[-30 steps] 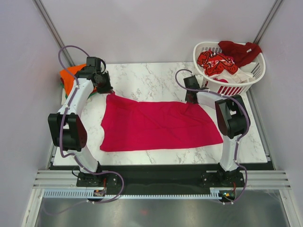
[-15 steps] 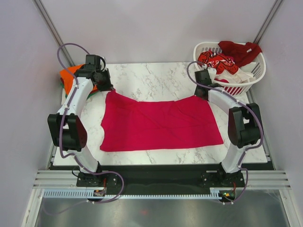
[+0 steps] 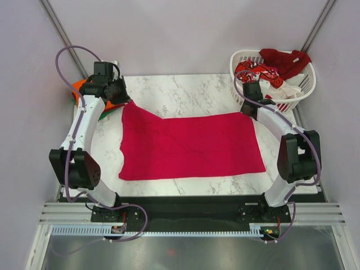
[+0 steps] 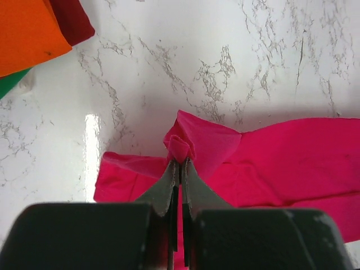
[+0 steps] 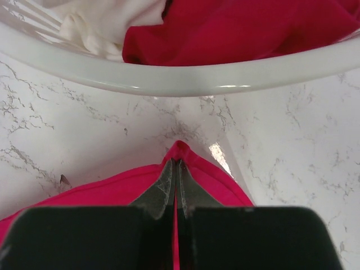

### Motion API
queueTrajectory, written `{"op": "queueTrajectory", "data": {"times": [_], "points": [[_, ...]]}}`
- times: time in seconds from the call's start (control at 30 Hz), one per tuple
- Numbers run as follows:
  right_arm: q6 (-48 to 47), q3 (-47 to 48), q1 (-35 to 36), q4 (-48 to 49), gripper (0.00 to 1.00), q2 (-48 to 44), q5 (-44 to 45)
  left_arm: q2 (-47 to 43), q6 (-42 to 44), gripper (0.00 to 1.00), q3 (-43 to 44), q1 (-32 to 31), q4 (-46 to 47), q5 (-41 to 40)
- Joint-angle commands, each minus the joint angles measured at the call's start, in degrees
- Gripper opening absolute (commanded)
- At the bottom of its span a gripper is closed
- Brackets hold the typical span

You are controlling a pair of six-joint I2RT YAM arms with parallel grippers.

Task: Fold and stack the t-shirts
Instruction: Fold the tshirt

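My right gripper should now pull its corner toward the near side until it lies over the near half [image 3: 236, 160], because both far corners of the magenta-red t-shirt [image 3: 244, 115] are in my grippers.
A plain magenta-red t-shirt [image 3: 188, 146] lies spread on the marble table. My left gripper [image 3: 125, 100] is shut on its far left corner [image 4: 181, 147] and holds it pinched up. My right gripper [image 3: 248, 110] is shut on its far right corner [image 5: 179, 151], close to the basket. Folded orange, green and dark red t-shirts [image 3: 83, 90] lie at the far left, also in the left wrist view [image 4: 28, 31]. Red-patterned [image 3: 256, 72], dark red [image 3: 284, 59] and white [image 3: 284, 90] t-shirts lie in the basket.
The white slatted plastic basket [image 3: 304, 93] stands at the table's far right corner; its rim [image 5: 185, 81] runs just beyond my right gripper. The marble table [image 3: 180, 93] ends at a black rail at the near edge.
Both grippers have pulled the shirt's far corners up, the right one also outward. The far edge now lies straighter, and the right gripper has come near the basket.
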Motion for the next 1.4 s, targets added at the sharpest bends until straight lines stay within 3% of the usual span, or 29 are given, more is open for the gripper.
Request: {"op": "queueTrajectory", "data": {"times": [0.0,0.23,0.63,0.9,1.37], "points": [[0.57,-0.90,-0.66,-0.15,0.00,-4.01,-0.40,-4.59,0.41,0.02,0.31,-0.01,-0.50,-1.13],[1.01,-4.67,-0.75,-0.68,0.00,-9.63,-1.98,-11.79,-0.11,0.02,-6.80,-0.10,-2.08,0.46],[3.38,-18.47,-0.66,-1.38,0.00,-19.57,-5.86,-28.22,-1.26,0.02,-27.10,-0.45,-4.10,3.36],[4.88,-23.31,-1.19,-3.05,0.00,-22.99,-4.10,-34.21,-2.22,0.02,-31.42,-0.53,-8.14,2.22],[5.41,-29.99,-2.86,-5.16,0.00,-28.27,-4.19,-37.20,-3.19,0.02,-34.58,-0.45,-13.50,2.92]]}}
